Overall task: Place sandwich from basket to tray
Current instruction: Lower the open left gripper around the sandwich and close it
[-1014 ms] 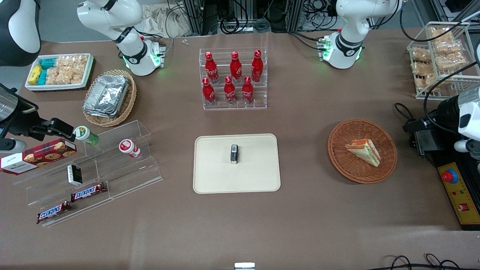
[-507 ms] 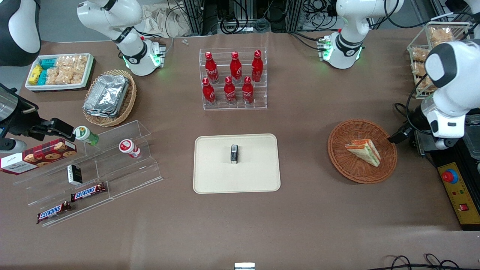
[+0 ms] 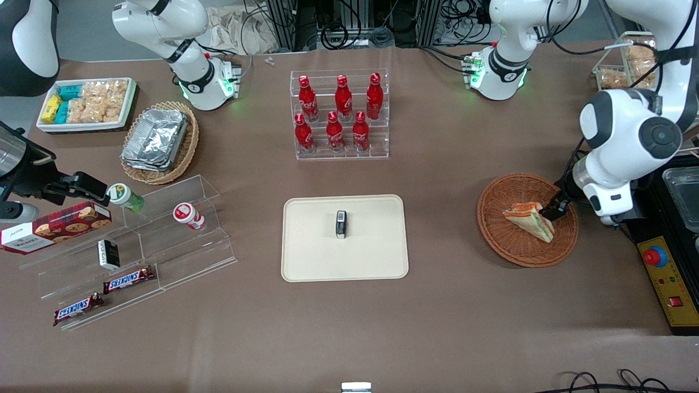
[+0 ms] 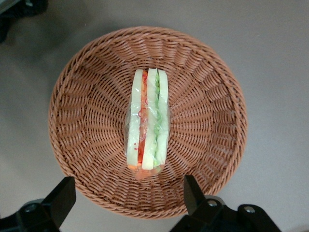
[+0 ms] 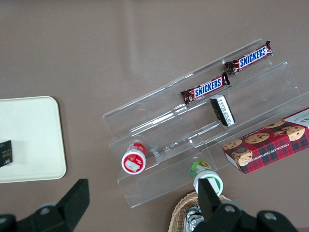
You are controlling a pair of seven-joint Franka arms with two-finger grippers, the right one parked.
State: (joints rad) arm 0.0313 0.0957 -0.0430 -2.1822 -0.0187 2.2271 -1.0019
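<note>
I expect the layered sandwich [image 3: 531,220] to squeeze narrow at my gripper but keep its filling inside when I carry it, because clear wrap [image 4: 144,172] fits tightly around it.
The sandwich [image 3: 528,220], a pale bread wedge with red and green filling, lies in the round reddish-brown basket [image 3: 494,243]. My gripper [image 3: 553,209] hangs above the basket's rim, on the side toward the working arm's end of the table. In the left wrist view the sandwich [image 4: 147,125] shows its cut edge in the middle of the basket [image 4: 82,111]. The gripper [image 4: 128,199] is open, its black fingers [image 4: 193,192] spread wide above the rim and holding nothing. The cream tray [image 3: 306,256] lies at the table's middle, also seen as the tray [image 5: 29,140] in the right wrist view.
A small black packet [image 3: 341,224] stands on the tray. A clear rack of red bottles [image 3: 339,114] stands farther from the front camera than the tray. A black box with a red button [image 3: 655,256] sits beside the basket. A clear stepped shelf [image 3: 164,240] with snacks stands toward the parked arm's end.
The left arm has swung in from the table's edge and come over the basket. Its gripper now hangs above the rim beside the sandwich. The sandwich has not moved.
</note>
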